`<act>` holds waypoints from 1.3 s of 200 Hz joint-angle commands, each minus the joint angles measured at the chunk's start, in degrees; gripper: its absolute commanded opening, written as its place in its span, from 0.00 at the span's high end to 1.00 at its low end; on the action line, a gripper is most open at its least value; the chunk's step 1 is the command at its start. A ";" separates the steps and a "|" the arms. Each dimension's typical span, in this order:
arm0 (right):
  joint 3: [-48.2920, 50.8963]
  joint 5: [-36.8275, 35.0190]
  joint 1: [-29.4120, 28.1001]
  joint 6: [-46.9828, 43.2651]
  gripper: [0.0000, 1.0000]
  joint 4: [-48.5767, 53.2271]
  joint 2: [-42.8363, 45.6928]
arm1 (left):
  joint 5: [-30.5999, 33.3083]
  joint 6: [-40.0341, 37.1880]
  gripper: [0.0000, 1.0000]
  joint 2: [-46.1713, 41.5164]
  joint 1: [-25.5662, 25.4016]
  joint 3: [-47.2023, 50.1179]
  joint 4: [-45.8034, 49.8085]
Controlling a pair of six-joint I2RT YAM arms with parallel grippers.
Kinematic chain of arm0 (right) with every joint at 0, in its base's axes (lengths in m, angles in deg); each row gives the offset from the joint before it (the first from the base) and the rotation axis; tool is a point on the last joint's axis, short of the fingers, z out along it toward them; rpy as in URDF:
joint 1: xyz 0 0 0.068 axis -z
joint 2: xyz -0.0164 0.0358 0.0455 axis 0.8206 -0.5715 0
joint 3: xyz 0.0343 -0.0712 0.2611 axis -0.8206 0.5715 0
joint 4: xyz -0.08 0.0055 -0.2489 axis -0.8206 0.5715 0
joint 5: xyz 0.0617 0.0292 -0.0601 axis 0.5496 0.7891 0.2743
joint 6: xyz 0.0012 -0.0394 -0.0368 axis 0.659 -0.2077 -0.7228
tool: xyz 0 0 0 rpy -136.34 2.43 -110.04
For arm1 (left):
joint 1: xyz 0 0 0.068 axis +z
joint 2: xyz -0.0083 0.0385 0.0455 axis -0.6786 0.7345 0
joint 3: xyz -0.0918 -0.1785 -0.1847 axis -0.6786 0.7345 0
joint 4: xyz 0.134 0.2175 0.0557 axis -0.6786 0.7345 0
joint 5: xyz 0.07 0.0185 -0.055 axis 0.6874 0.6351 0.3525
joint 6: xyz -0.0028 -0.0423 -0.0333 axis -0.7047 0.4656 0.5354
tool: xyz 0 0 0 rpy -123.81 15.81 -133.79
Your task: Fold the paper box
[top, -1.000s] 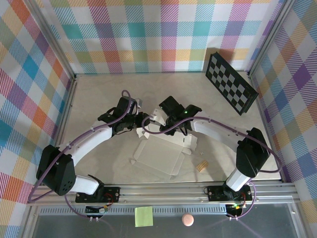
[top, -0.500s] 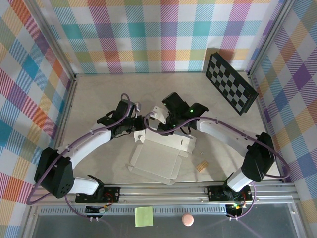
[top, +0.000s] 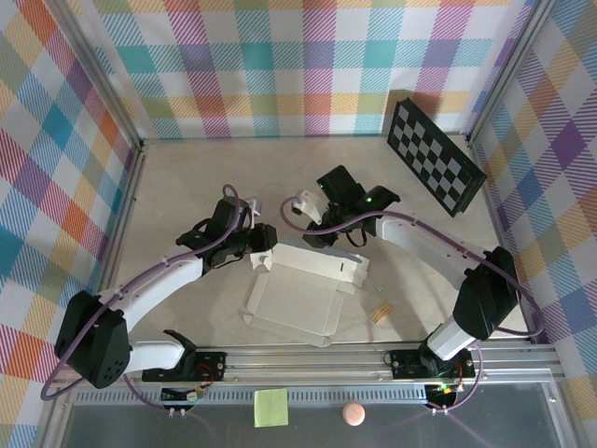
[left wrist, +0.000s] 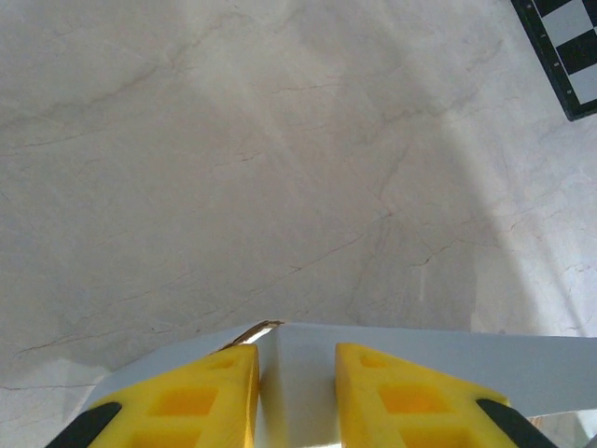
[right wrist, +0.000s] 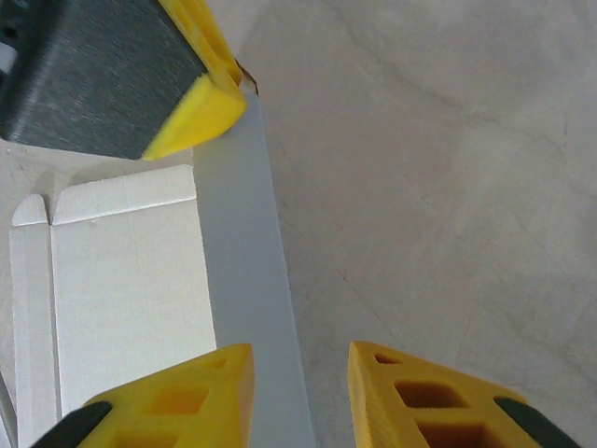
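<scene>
The far side's corner next to the end flap is in my left gripper, so my right gripper should hold that side of the box while my left gripper takes the end flap.
The paper box is a pale grey-white creased sheet lying on the table with its far wall folded up. My left gripper is at that wall's left end. In the left wrist view the gripper is loose around the folded corner of the box, with cardboard in the gap between its yellow fingers. My right gripper hovers over the same wall. In the right wrist view the gripper is open. The upright wall runs between its fingers beside the left one, leaving a gap to the right one.
A black-and-white checkerboard panel leans at the back right. A small tan block lies right of the box. A yellow-green sticky note and a pink ball sit on the front ledge. Plaid walls enclose the table.
The right gripper has risen straight up and loosened its jaws. The left gripper has loosened its hold on the corner and shifted slightly toward me.
</scene>
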 commanded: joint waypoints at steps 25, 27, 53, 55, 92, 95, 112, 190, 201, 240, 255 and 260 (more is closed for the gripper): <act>0.02 5.36 0.01 0.48 0.67 3.16 -2.52 | -0.86 0.71 0.72 -3.35 -0.94 3.86 -1.83; 0.11 5.62 0.01 0.46 0.67 3.17 -2.51 | -0.86 0.70 0.72 -3.49 -1.01 3.93 -1.86; 1.08 7.07 0.00 0.63 0.67 3.34 -3.12 | -0.87 0.72 0.72 -5.12 -1.12 5.22 -2.46; 1.10 7.15 0.01 0.63 0.67 3.41 -3.21 | -0.88 0.75 0.72 -5.20 -1.12 5.26 -2.53; 2.96 8.47 0.01 0.72 0.67 2.93 -3.68 | -0.84 0.97 0.72 -6.38 -1.12 6.65 -2.91; 3.22 8.68 0.01 0.86 0.67 2.80 -3.68 | -0.85 0.99 0.72 -6.43 -1.12 6.68 -2.97; 4.13 9.28 -0.08 1.11 0.68 2.22 -3.94 | -0.92 1.13 0.72 -6.39 -1.21 6.82 -3.19; 5.87 8.85 -0.08 1.60 0.75 0.67 -4.16 | 6.01 -2.62 0.65 -16.53 -1.21 6.20 0.61; 5.99 8.93 -0.08 1.60 0.75 0.61 -4.17 | 9.26 -3.66 0.63 -18.89 -1.21 6.39 2.11; 6.12 9.02 -0.04 1.82 0.76 0.22 -4.19 | 21.84 -4.82 0.51 -23.21 -1.12 8.31 10.08; 6.04 8.93 0.00 1.80 0.76 0.21 -4.20 | 20.29 -7.61 0.51 -23.10 -1.11 10.00 9.35; 6.00 8.93 -0.08 1.75 0.76 0.22 -4.20 | 19.60 -8.21 0.51 -23.21 -1.12 10.73 8.49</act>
